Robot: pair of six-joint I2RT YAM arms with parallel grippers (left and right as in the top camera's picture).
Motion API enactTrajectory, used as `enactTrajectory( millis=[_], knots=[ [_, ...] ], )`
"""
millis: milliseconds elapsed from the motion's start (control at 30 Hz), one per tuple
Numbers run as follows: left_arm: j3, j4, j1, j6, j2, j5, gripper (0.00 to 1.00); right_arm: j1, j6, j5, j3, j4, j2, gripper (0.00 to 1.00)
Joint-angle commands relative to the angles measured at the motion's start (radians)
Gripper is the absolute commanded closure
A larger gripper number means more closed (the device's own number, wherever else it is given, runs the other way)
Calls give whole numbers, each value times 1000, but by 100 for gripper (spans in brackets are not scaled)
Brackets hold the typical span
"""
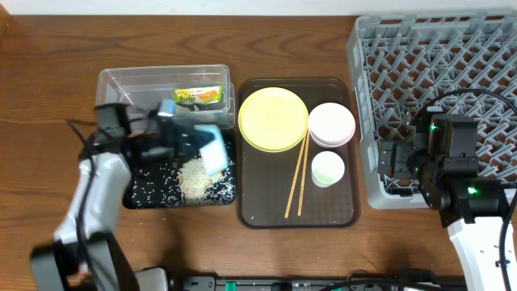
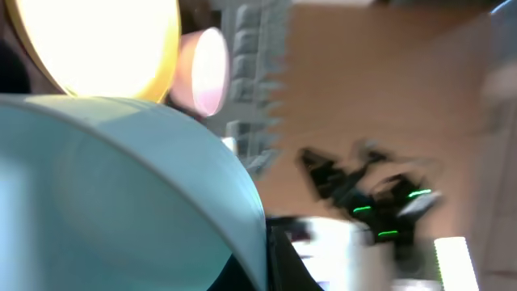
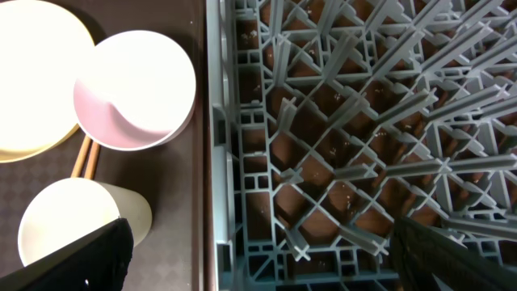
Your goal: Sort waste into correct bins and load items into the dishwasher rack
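Rice is in the black tray (image 1: 193, 181) and a clear spot (image 1: 263, 176) is beside the chopsticks. My left gripper should now level the light blue bowl and let go of it there.
My left gripper (image 1: 191, 142) is shut on the light blue bowl (image 1: 214, 151), holding it tipped on its side over the black tray (image 1: 145, 194). The bowl fills the lower left of the blurred left wrist view (image 2: 121, 194). White rice scraps (image 1: 194, 179) lie in the black tray. The green-and-orange wrapper (image 1: 199, 96) lies in the clear tub (image 1: 121, 81). The yellow plate (image 1: 272, 119), pink bowl (image 1: 331, 124), white cup (image 1: 328, 168) and chopsticks (image 1: 297, 178) sit on the brown tray (image 1: 266, 214). My right gripper (image 3: 266, 267) is open and empty over the grey rack's (image 1: 452, 56) front left edge. Crumpled paper is out of view.
The brown tray lies between the black tray and the rack. The right wrist view shows the pink bowl (image 3: 133, 89), the cup (image 3: 73, 226) and the rack lattice (image 3: 363, 121). Bare wooden table surrounds everything.
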Motion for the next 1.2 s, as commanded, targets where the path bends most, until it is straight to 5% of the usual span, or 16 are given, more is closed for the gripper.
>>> enactTrajectory(
  millis=[0, 467, 667, 767, 900, 1167],
  knots=[
    [30, 3, -157, 23, -94, -353, 94, 8, 13, -4, 17, 0, -2, 1],
    [32, 144, -829, 39, -35, -1212, 94, 8, 13, -5, 16, 0, -2, 1],
    [32, 170, -932, 43, 93, -1228, 93, 8, 13, -5, 16, 0, -2, 1],
    [32, 181, -940, 55, 123, -1228, 67, 8, 13, -5, 17, 0, -2, 1],
    [41, 177, -939, 91, 110, -1227, 53, 8, 13, -5, 17, 0, -2, 1],
    [124, 232, -940, 97, -3, -1216, 47, 8, 13, -5, 17, -1, -2, 1]
  ],
)
